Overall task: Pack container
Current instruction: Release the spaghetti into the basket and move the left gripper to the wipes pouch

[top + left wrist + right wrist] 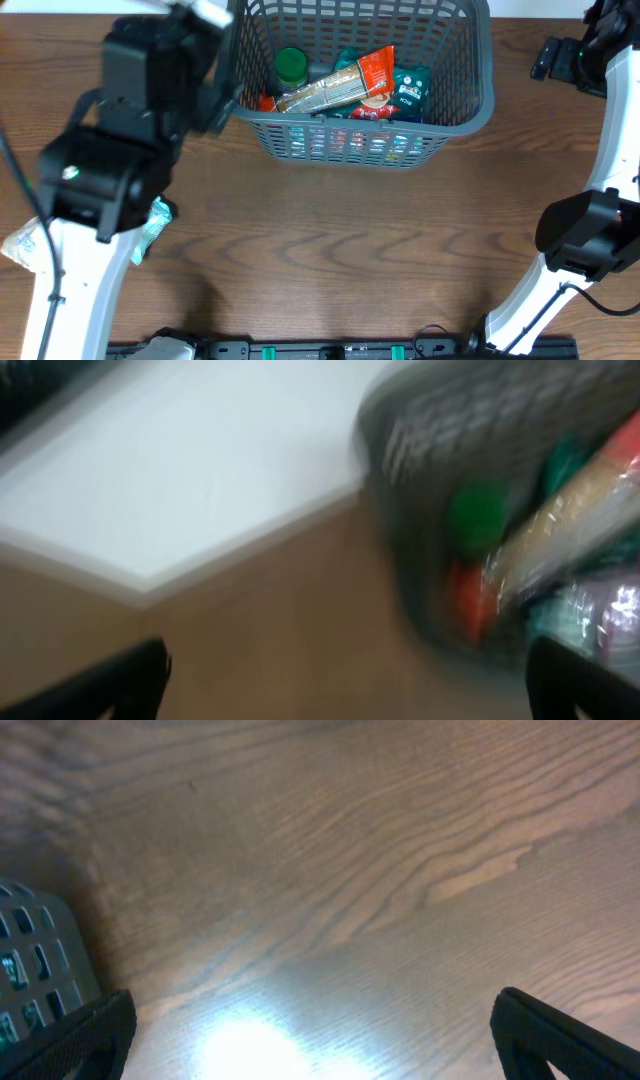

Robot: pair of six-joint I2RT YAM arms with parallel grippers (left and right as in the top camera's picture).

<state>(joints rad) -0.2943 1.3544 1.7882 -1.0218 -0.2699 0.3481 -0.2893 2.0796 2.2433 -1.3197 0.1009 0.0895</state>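
The robot's left gripper is open and the loose teal packet [153, 229] has clear wood [196, 222] next to it, so the left gripper should keep heading there until its fingers close on that packet.
The dark grey slotted container [455, 108] stands at the table's far middle. It holds several items: a green-lidded jar [291, 67], a long tan packet with a red end [340, 86] and a teal packet [410, 88]. My left gripper [345, 685] is open and empty, left of the container [400, 460]; that view is blurred by motion. My right gripper [310, 1035] is open and empty over bare wood, with the container's corner [40, 960] at its left. In the overhead view the right gripper [560, 58] sits at the far right.
A teal packet [155, 222] and a pale wrapped packet [22, 246] lie on the table at the left, partly under my left arm. A white surface [180, 460] lies beyond the table's far edge.
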